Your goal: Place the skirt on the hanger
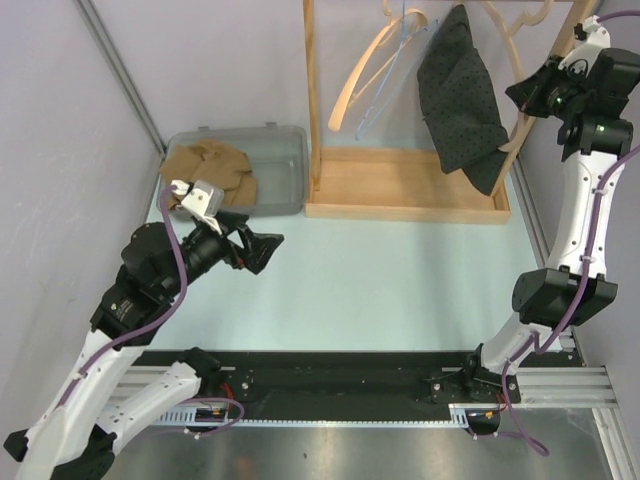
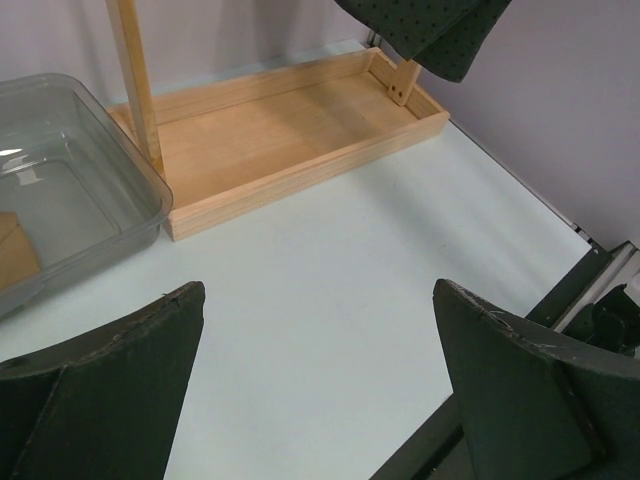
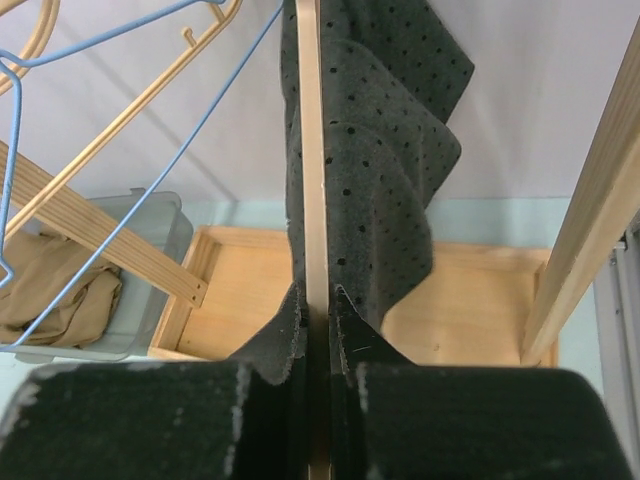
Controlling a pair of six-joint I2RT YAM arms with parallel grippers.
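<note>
The skirt (image 1: 460,100) hangs over its wooden hanger, clear of the blue hanger. My right gripper should go toward the rack's post (image 1: 572,25) next and let go of the wooden hanger there.
The skirt (image 1: 460,100), dark grey with black dots, drapes over a wooden hanger (image 1: 510,50) at the right end of the rack. In the right wrist view the hanger (image 3: 310,150) shows as a thin wooden edge, with the skirt (image 3: 380,150) hanging on both sides of it. My right gripper (image 3: 318,300) is shut on that hanger's edge, high beside the rack's right post (image 1: 522,100). My left gripper (image 1: 272,254) is wide open over the bare table at the left, holding nothing (image 2: 320,290). The skirt's lower hem (image 2: 430,25) shows at the top of the left wrist view.
A wooden rack base tray (image 1: 405,185) stands at the back. An empty wooden hanger (image 1: 365,65) and a blue wire hanger (image 1: 395,70) hang on the rack. A clear bin (image 1: 270,165) at the back left holds a tan garment (image 1: 205,170).
</note>
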